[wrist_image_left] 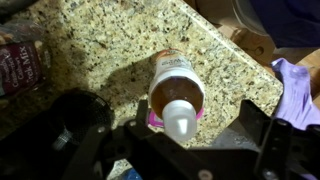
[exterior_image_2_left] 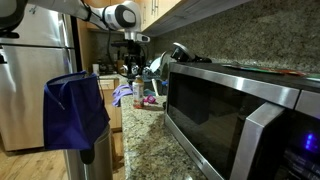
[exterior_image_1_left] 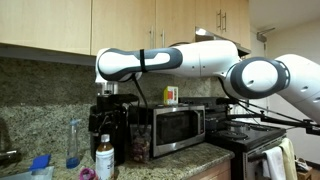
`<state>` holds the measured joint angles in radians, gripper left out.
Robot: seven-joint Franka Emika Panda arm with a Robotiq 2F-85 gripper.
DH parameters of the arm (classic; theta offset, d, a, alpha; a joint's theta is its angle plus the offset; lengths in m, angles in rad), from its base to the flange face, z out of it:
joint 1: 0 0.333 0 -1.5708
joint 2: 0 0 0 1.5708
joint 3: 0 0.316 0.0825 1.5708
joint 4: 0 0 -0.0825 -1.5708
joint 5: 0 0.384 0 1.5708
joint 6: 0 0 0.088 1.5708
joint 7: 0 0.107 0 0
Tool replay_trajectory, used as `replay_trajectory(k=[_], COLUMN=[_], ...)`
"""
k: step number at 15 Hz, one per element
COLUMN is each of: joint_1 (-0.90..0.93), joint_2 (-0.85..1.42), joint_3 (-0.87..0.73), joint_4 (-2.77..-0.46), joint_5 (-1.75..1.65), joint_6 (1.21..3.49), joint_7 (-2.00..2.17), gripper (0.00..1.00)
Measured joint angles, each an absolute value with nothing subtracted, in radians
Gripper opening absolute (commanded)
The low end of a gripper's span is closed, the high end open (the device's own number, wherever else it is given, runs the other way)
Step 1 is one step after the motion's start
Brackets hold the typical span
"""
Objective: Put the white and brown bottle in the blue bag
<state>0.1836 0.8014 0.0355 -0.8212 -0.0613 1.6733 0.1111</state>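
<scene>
The bottle's white cap (wrist_image_left: pixel 180 121) is off-centre and too low for my open fingers, so next I move my gripper down, centre it over the cap and close it before I lift.
The white and brown bottle (exterior_image_1_left: pixel 104 158) stands upright on the granite counter in front of the coffee maker. In the wrist view I look down on the bottle's (wrist_image_left: pixel 176 88) white cap and brown shoulder. My gripper (wrist_image_left: pixel 172 132) is open and empty. It hangs straight above the bottle with one finger on each side, not touching it. The gripper also shows in both exterior views (exterior_image_1_left: pixel 108 95) (exterior_image_2_left: pixel 133 52). The blue bag (exterior_image_2_left: pixel 75 112) hangs open at the counter's end; a dark blue part of the bag (wrist_image_left: pixel 292 20) shows in the wrist view.
A black coffee maker (exterior_image_1_left: pixel 108 128) and a microwave (exterior_image_1_left: pixel 176 128) stand behind the bottle. A clear slim bottle with a blue cap (exterior_image_1_left: pixel 73 143) and a light-blue boxy object (exterior_image_1_left: pixel 40 163) are beside it. A purple cloth (wrist_image_left: pixel 300 92) lies near the counter edge. A stove (exterior_image_1_left: pixel 255 140) stands further along.
</scene>
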Motion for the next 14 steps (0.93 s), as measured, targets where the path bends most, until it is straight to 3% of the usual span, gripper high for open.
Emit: replay_trajectory(k=[4,5,7,14], joint_1=[0.184,0.184,0.184,0.185], joint_2=[0.837,0.847,0.864,0.886], joint_3=[0.035,0.035,0.034,0.032], joint_4=[-0.785,-0.776,-0.757,-0.722], joint_5=[-0.061,-0.061,-0.061,-0.061], joint_6=[1.694,1.697,1.7,1.7], joint_7=[0.111,0.111,0.111,0.111], gripper=[1.0,0.75,0.68,0.22])
